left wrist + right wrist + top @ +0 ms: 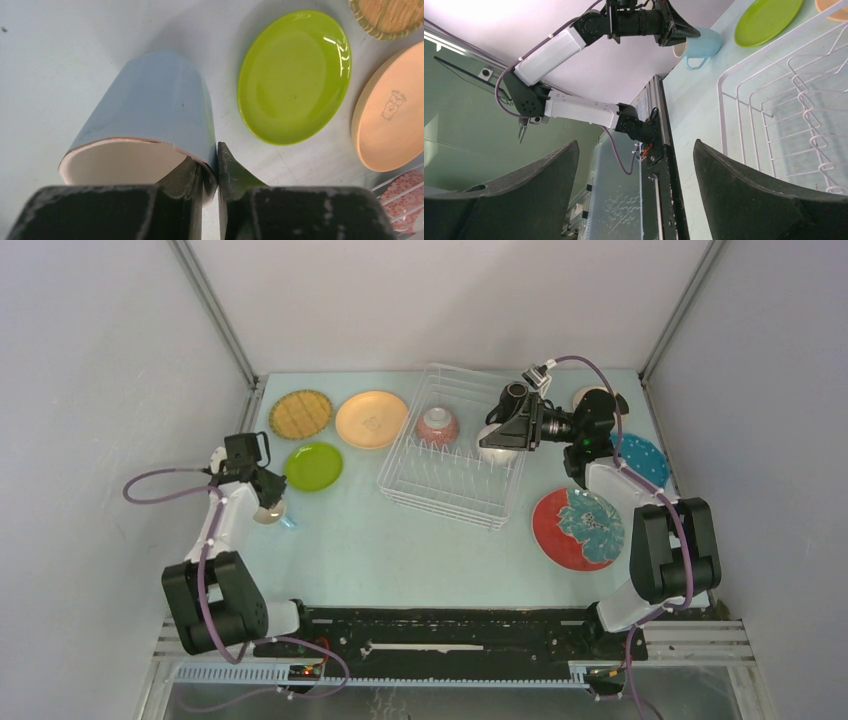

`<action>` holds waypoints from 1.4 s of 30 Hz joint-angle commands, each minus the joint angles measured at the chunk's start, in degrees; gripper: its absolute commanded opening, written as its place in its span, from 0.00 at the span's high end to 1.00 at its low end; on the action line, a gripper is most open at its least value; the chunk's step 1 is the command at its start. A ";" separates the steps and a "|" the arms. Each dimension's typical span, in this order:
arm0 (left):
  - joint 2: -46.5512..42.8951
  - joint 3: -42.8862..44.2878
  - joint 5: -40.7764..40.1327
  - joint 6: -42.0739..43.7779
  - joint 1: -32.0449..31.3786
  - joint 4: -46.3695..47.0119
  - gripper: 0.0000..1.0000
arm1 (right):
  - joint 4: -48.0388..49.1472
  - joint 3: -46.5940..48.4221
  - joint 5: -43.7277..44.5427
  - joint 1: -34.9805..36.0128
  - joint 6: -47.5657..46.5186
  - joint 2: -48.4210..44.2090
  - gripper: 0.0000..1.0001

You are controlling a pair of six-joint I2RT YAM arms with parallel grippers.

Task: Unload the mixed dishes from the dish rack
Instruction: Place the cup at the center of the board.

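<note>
My left gripper has the light-blue cup's body [150, 97] slanting under it, so I should set the cup upright next to the lime green plate before I back away.
The white wire dish rack [452, 472] stands mid-table and also shows in the right wrist view [784, 100]. A speckled bowl [438, 426] sits in its far end, and a white bowl [497, 448] sits at its right end. My right gripper [493, 432] hovers over the white bowl, turned sideways, open and empty [636, 190]. My left gripper [268, 502] is shut on the rim of the light-blue cup [150, 110], one finger inside and one outside. It holds the cup tilted, low over the table left of the lime green plate [295, 75].
The yellow woven plate [300, 413], orange plate [371, 418] and lime green plate [313, 466] lie left of the rack. The red floral plate [578, 528] and blue dotted plate [642, 460] lie to its right. A pale dish [588, 394] is partly hidden behind the right arm.
</note>
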 commanded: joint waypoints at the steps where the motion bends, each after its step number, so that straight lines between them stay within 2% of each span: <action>1: 4.88 4.98 4.40 1.69 1.74 -0.33 0.81 | 1.94 1.20 0.05 -0.35 0.16 -0.04 0.07; 8: 7.10 6.42 7.36 2.15 3.20 -1.16 0.57 | 2.10 1.25 -0.02 -0.79 0.23 0.07 0.07; 18: 3.16 7.06 3.14 2.32 3.44 -1.86 0.33 | 2.14 1.25 -0.05 -0.88 0.23 0.18 0.07; 23: 4.11 9.34 2.22 2.41 3.53 -2.11 0.33 | 2.17 1.25 -0.03 -0.88 0.23 0.41 0.07; 29: 6.50 12.01 3.05 3.95 3.57 -1.42 0.55 | 2.35 1.25 -0.18 -0.98 0.31 0.40 0.07; 31: 7.43 12.50 4.15 4.75 3.56 -1.07 0.58 | 2.48 1.25 -0.14 -0.97 0.40 0.45 0.07; 35: 9.45 12.76 7.89 6.19 3.56 -1.04 0.59 | 2.75 1.23 -0.17 -1.05 0.72 0.36 0.07; 42: 8.77 13.03 8.70 7.21 3.55 -0.62 0.56 | 3.39 1.25 -0.33 -1.21 1.28 0.32 0.07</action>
